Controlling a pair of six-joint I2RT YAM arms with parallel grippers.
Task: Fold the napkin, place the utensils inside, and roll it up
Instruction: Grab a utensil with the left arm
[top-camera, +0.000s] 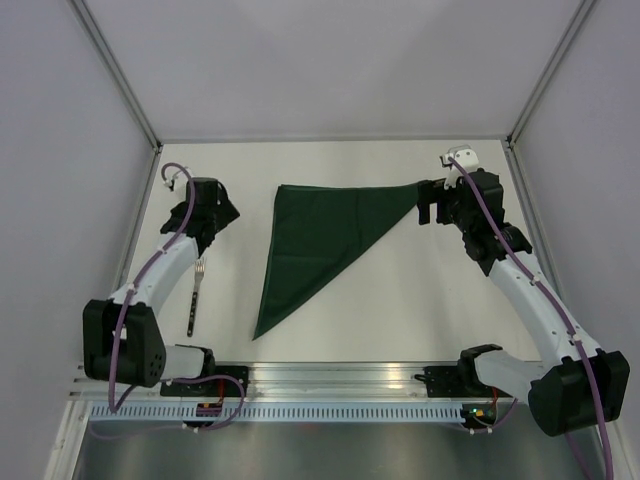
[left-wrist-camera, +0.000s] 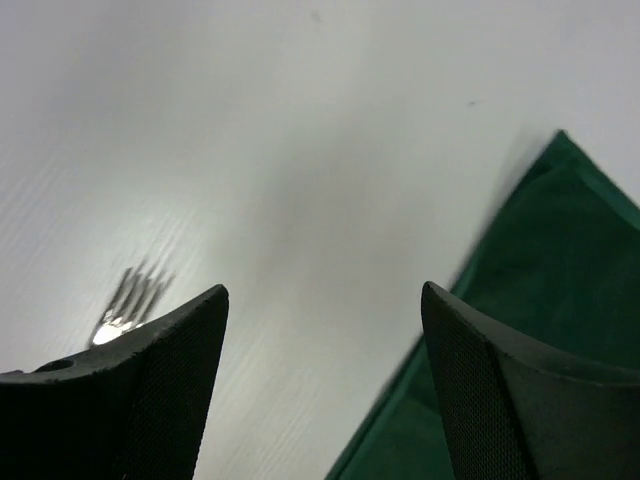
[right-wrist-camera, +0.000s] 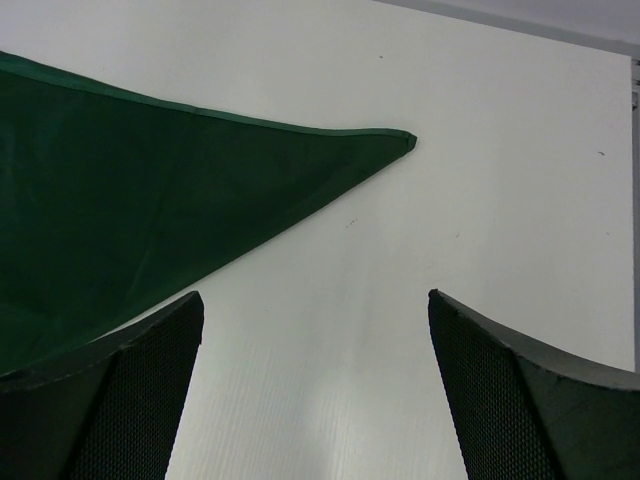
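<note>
My left gripper should keep moving toward the fork's neck (top-camera: 197, 286) and close there, because the fork is lying clear of the folded napkin (top-camera: 315, 235).
The dark green napkin (top-camera: 315, 240) lies flat on the white table, folded into a triangle with one point at the right and one at the near left. It shows in the left wrist view (left-wrist-camera: 560, 300) and the right wrist view (right-wrist-camera: 130, 220). A metal fork (top-camera: 196, 293) lies left of the napkin; its tines show in the left wrist view (left-wrist-camera: 130, 300). My left gripper (top-camera: 207, 238) is open and empty over bare table, behind and to the right of the fork's tines. My right gripper (top-camera: 428, 207) is open and empty just right of the napkin's right point.
White walls with metal frame posts enclose the table on three sides. A metal rail (top-camera: 330, 385) with the arm bases runs along the near edge.
</note>
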